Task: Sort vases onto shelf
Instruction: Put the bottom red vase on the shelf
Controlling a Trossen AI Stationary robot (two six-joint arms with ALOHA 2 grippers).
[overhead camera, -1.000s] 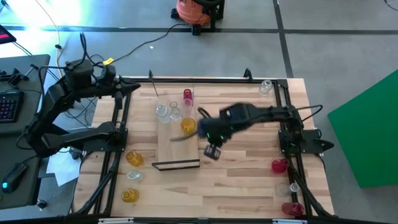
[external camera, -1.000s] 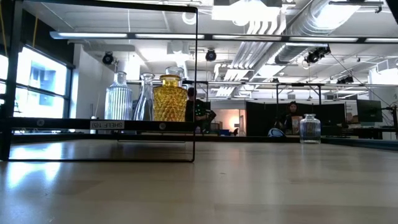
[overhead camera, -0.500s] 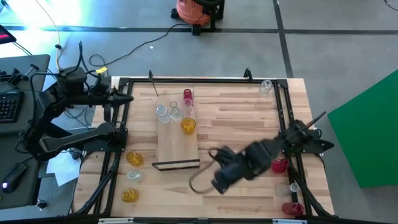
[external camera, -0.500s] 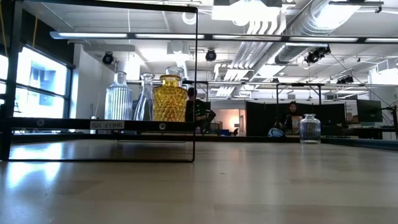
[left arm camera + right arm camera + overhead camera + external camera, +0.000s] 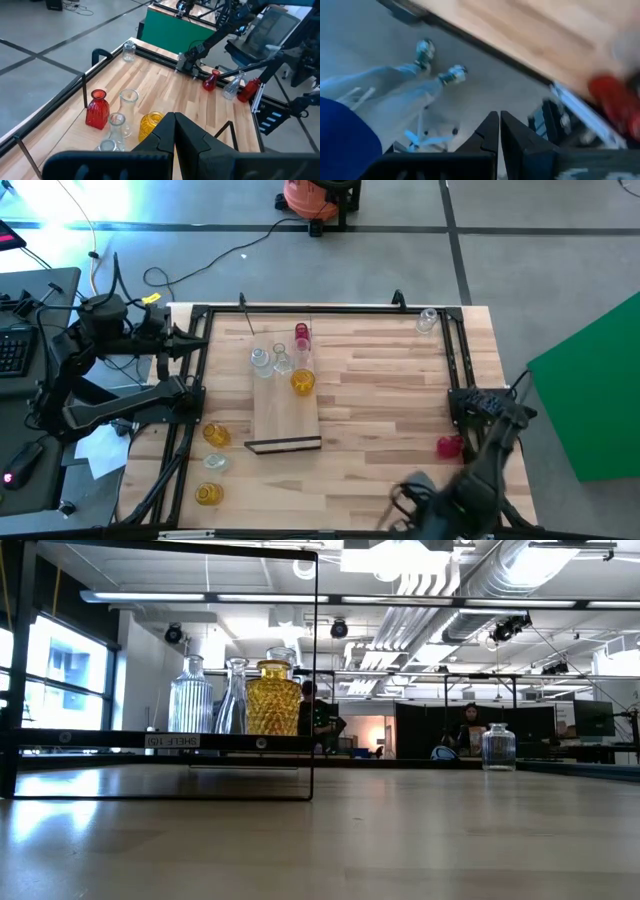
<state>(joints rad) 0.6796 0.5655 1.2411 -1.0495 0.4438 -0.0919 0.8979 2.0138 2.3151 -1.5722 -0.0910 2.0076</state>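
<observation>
My right gripper carries on moving until my fingers can open around the vase's neck [image 5: 256,81], because its way to the red vase at the table's near corner [image 5: 248,91] is clear.
The shelf [image 5: 285,415], a light-wood board with a dark strip at its near end, lies left of the table's middle. On its far end stand a red vase [image 5: 302,335], three clear vases [image 5: 260,360] [image 5: 281,361] and an amber vase [image 5: 303,382], all on their bases. Two amber vases [image 5: 216,434] [image 5: 208,494] and a clear one [image 5: 214,463] stand near the left edge. A clear vase [image 5: 428,320] stands far right and a red one [image 5: 449,446] at the right edge. My left gripper [image 5: 174,125] is shut at the table's far left edge. My right gripper [image 5: 499,125] is shut over the near right edge.
A black frame [image 5: 320,308] rims the slatted table. In the right wrist view, a person's legs and shoes [image 5: 435,75] show on the floor beyond the table's near edge. An orange vacuum [image 5: 315,200] stands on the floor behind the table. The table's middle right is bare wood [image 5: 390,400].
My right gripper has swung from beside the shelf toward the table's near right corner, rolling as it went, and stays shut with nothing in it. My left gripper has drawn back toward the table's left edge. The vases have kept their places.
</observation>
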